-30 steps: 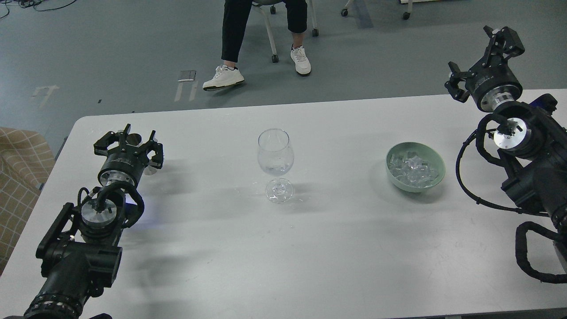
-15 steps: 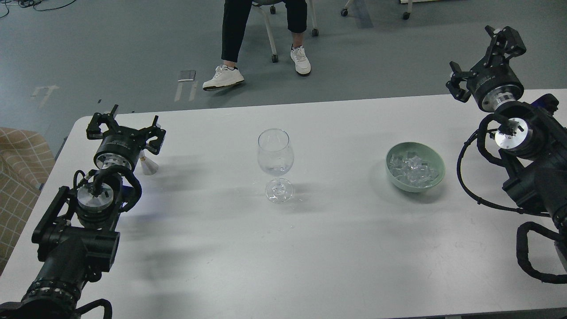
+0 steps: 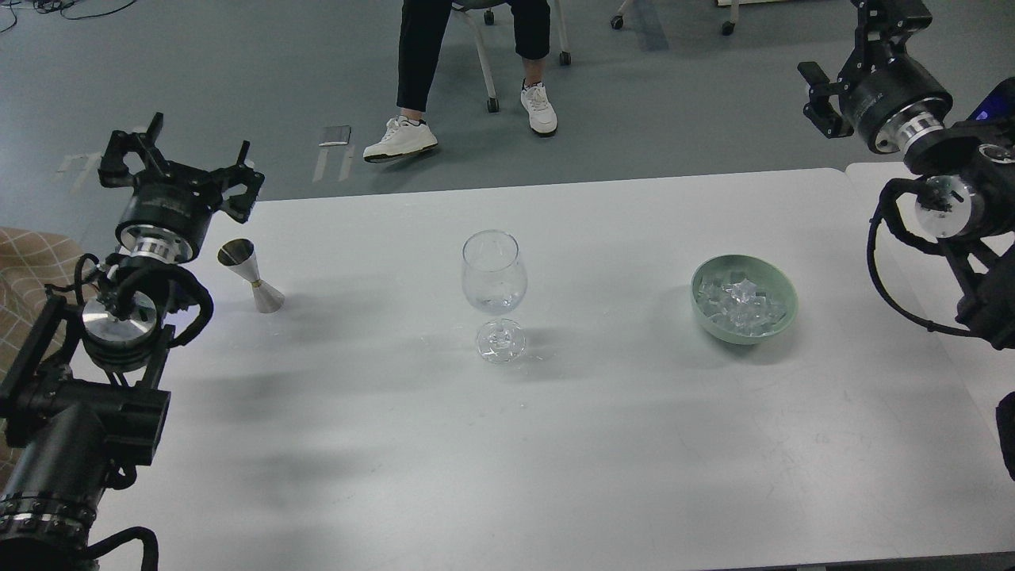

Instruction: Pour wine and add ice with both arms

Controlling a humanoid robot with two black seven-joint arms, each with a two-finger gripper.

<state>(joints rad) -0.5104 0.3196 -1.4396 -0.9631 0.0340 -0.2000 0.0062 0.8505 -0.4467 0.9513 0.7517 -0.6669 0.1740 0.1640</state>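
I expect the ice cube (image 3: pixel 738 281) to come away from the others when I lift it, because the pile in the pale green bowl shows jumbled, separate corners (image 3: pixel 746 306).
A clear wine glass (image 3: pixel 494 277) stands upright at the middle of the white table (image 3: pixel 555 444), with a little clear liquid or ice at its bottom. A pale green bowl (image 3: pixel 744 299) to its right holds several clear ice cubes (image 3: pixel 741 303). A small silver jigger (image 3: pixel 255 277) stands on the table at the left. My left gripper (image 3: pixel 178 155) is open and empty, raised beyond the table's far left corner, above and left of the jigger. My right gripper (image 3: pixel 860 47) is open and empty, high at the far right, partly cut by the top edge.
A seated person's legs and white shoes (image 3: pixel 400 139) and a wheeled chair are on the grey floor beyond the table. A tan checked cushion (image 3: pixel 32 262) sits off the table's left edge. A second white table edge (image 3: pixel 880 170) shows at the right.
Both arms have risen and drawn outward. My left gripper has lifted away up and left from the jigger, which now stands uncovered. My right gripper has moved up toward the top edge.
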